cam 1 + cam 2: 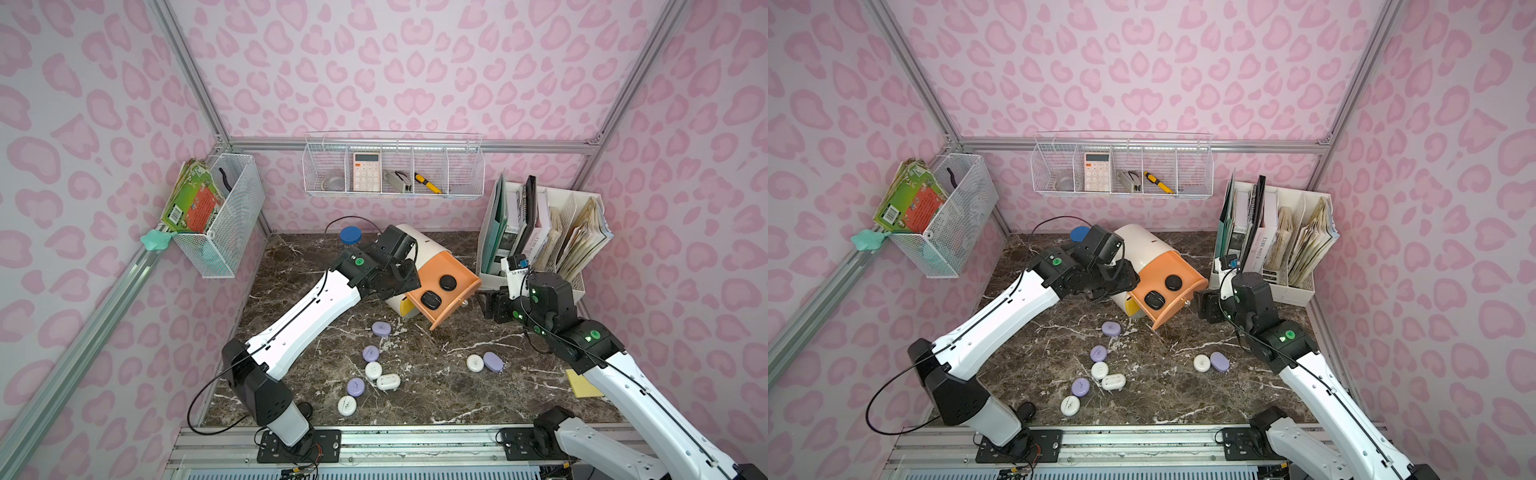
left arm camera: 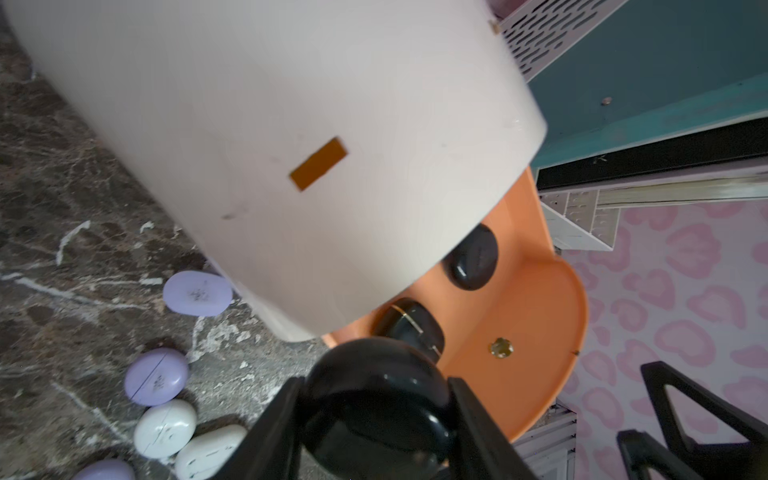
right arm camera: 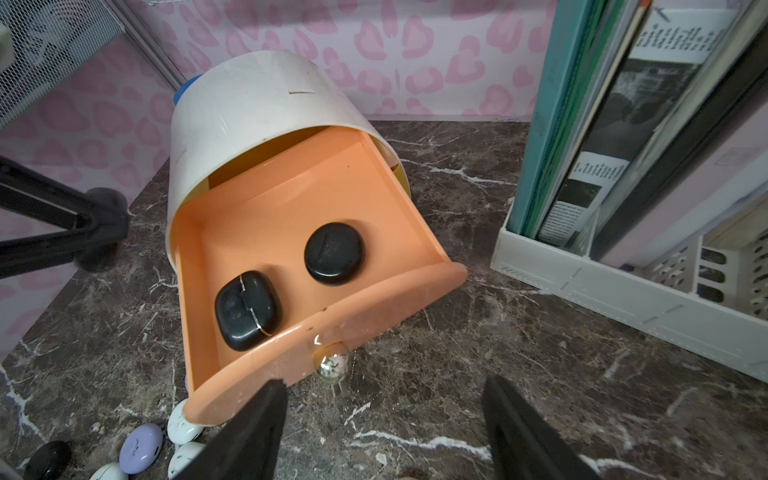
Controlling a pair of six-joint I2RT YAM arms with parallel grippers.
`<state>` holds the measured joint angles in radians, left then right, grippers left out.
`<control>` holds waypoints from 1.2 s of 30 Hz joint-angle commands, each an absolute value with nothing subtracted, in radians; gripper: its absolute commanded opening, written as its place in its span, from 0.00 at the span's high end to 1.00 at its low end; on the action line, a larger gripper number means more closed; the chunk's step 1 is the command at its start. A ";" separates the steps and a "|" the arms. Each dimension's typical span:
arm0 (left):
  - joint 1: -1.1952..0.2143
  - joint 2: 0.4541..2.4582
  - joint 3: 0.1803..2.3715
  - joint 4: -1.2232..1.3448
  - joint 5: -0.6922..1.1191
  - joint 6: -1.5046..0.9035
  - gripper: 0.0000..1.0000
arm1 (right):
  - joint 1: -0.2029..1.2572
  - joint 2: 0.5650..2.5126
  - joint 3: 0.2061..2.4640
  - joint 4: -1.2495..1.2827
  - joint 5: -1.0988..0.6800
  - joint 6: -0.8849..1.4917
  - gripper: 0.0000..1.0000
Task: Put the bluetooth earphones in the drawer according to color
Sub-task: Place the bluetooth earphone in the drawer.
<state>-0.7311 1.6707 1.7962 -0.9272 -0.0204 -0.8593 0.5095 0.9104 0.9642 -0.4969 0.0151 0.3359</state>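
Observation:
Black cases in the open peach drawer match my left gripper's black case, which I should keep moving over the drawer's free bottom beside them and release there.
The white drawer cabinet stands upright near the back, its peach drawer pulled out. Two black earphone cases lie in that drawer. My left gripper is shut on a third black case, hovering beside the cabinet at the drawer's left edge. My right gripper stands open and empty just in front of the drawer's knob. Several lilac and white cases lie loose on the marble, among them a lilac one and a white one. Another black case sits by the left arm's base.
A white file rack full of books stands right of the cabinet, close to my right arm. A wire shelf hangs on the back wall and a mesh basket on the left. A blue-lidded jar stands left of the cabinet, a yellow notepad lies at the right edge.

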 commanded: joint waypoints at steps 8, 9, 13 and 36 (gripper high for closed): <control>-0.792 1.942 2.121 -1.001 -0.054 -0.737 0.58 | 0.506 0.884 0.950 -0.486 0.028 0.351 0.23; -0.793 1.960 2.143 -1.013 -0.072 -0.730 0.58 | 0.505 0.882 0.948 -0.486 0.027 0.350 0.23; -0.793 2.035 2.218 -1.061 -0.153 -0.707 0.58 | 0.503 0.876 0.942 -0.491 0.025 0.348 0.23; -0.801 2.011 2.248 -1.079 -0.130 -0.710 0.10 | 0.497 0.878 0.933 -0.468 -0.080 0.326 0.22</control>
